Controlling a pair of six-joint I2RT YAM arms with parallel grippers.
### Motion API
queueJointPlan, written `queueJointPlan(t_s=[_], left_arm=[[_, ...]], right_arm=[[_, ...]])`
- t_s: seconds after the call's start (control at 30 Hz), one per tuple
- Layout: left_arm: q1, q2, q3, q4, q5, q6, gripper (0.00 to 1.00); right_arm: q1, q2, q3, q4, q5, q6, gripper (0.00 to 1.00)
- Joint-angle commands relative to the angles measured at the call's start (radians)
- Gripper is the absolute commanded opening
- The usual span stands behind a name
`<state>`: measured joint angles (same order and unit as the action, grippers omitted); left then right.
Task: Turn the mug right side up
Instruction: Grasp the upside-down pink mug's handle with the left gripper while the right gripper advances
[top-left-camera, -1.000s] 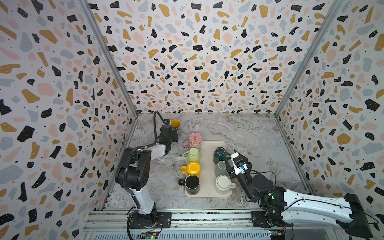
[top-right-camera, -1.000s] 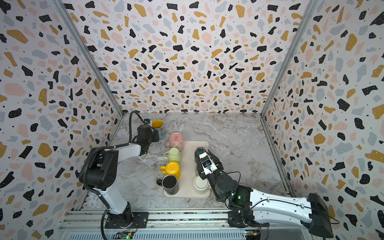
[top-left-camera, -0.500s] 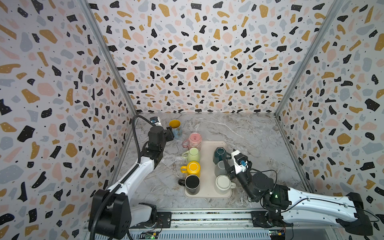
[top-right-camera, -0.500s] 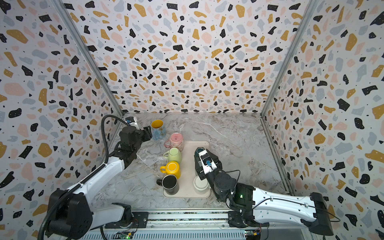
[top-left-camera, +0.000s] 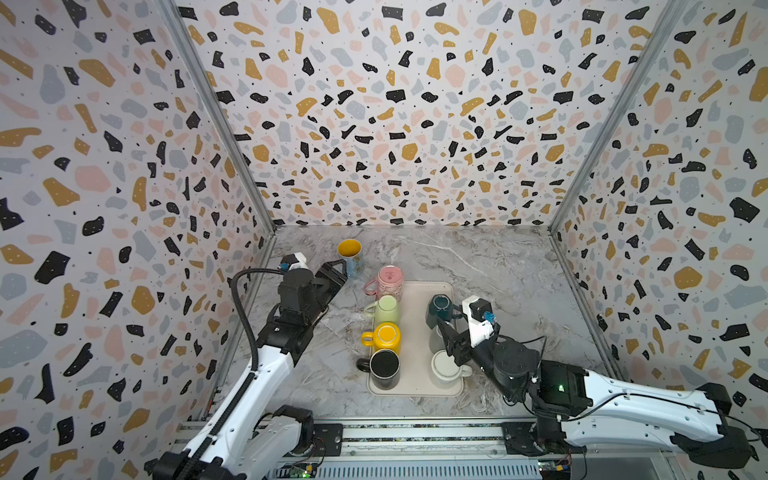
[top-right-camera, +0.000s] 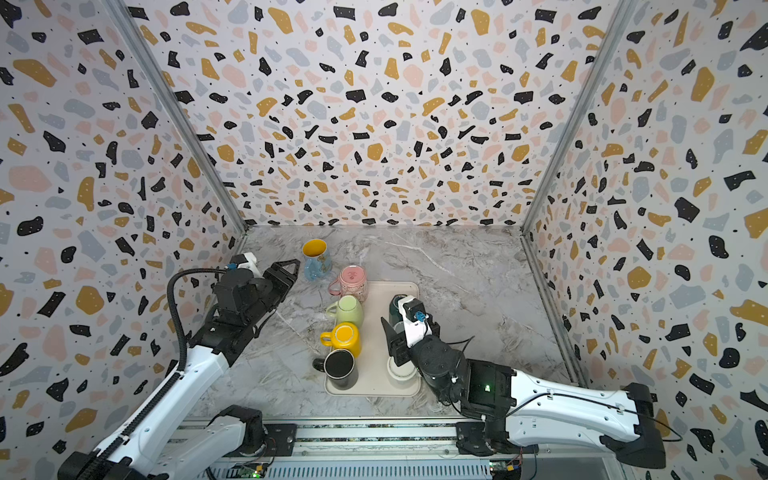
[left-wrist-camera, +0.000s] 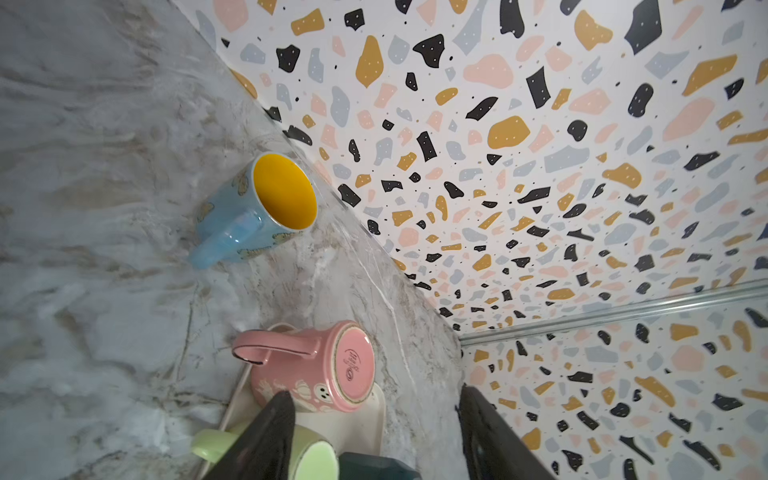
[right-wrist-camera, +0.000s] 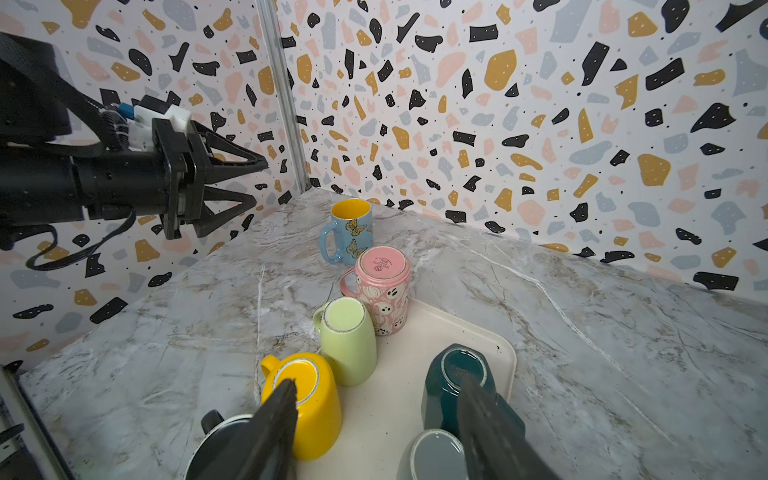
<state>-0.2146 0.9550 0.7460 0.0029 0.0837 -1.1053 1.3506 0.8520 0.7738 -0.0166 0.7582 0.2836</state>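
My left gripper is facing the handle of the upside-down pink mug (top-left-camera: 390, 276), which points at it, so I keep moving to that handle (top-left-camera: 369, 287) until my fingers close on it.
The mug (top-left-camera: 350, 254) (top-right-camera: 316, 257), blue with butterflies and a yellow inside, stands upright on the marble table at the back left, handle toward the front (right-wrist-camera: 351, 230) (left-wrist-camera: 257, 212). My left gripper (top-left-camera: 338, 272) (top-right-camera: 293, 272) (right-wrist-camera: 259, 180) (left-wrist-camera: 374, 392) hangs open and empty above the table, left of the mug and clear of it. My right gripper (top-left-camera: 446, 340) (top-right-camera: 390, 336) (right-wrist-camera: 378, 380) is open and empty over the tray (top-left-camera: 415, 316), above the grey mug, between the teal mug and the white mug (right-wrist-camera: 453, 382).
On the tray (top-right-camera: 376, 332) several mugs stand upside down: pink (top-left-camera: 390, 280), green (top-left-camera: 387, 307), yellow (top-left-camera: 386, 336), black (top-left-camera: 384, 365), teal (top-left-camera: 439, 309), white (top-left-camera: 444, 368), and a grey one (right-wrist-camera: 436, 455) under my right gripper. Terrazzo walls close three sides.
My left arm has unfolded and lifted its gripper back off the blue mug, which now shows whole. Both grippers' jaws have widened a little. The right arm has barely moved.
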Motion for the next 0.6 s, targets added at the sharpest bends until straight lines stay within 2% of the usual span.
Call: queueJointPlan(t_s=[0.0,0.2,0.27,0.43,0.57], left_arm=[[-0.005,0.004,-0.012,0.063,0.052,-0.239,0.63],[-0.010,0.093,0.004,0.008,0.068,-0.448,0.63],[-0.012,0.141,0.017,-0.006,0.087,-0.498,0.63],[-0.017,0.304,0.065,0.029,0.166,-0.598,0.62],[-0.026,0.453,0.100,0.117,0.241,-0.664,0.59]], right_arm=[[0.002,0.001,0.071,-0.011,0.008,-0.004,0.65],[-0.035,0.042,0.119,0.023,0.014,-0.060,0.72],[-0.098,0.046,0.132,0.033,-0.062,-0.050,0.73],[-0.334,0.066,0.158,0.029,-0.323,0.030,0.74],[-0.468,0.113,0.171,0.032,-0.444,0.047,0.74]])
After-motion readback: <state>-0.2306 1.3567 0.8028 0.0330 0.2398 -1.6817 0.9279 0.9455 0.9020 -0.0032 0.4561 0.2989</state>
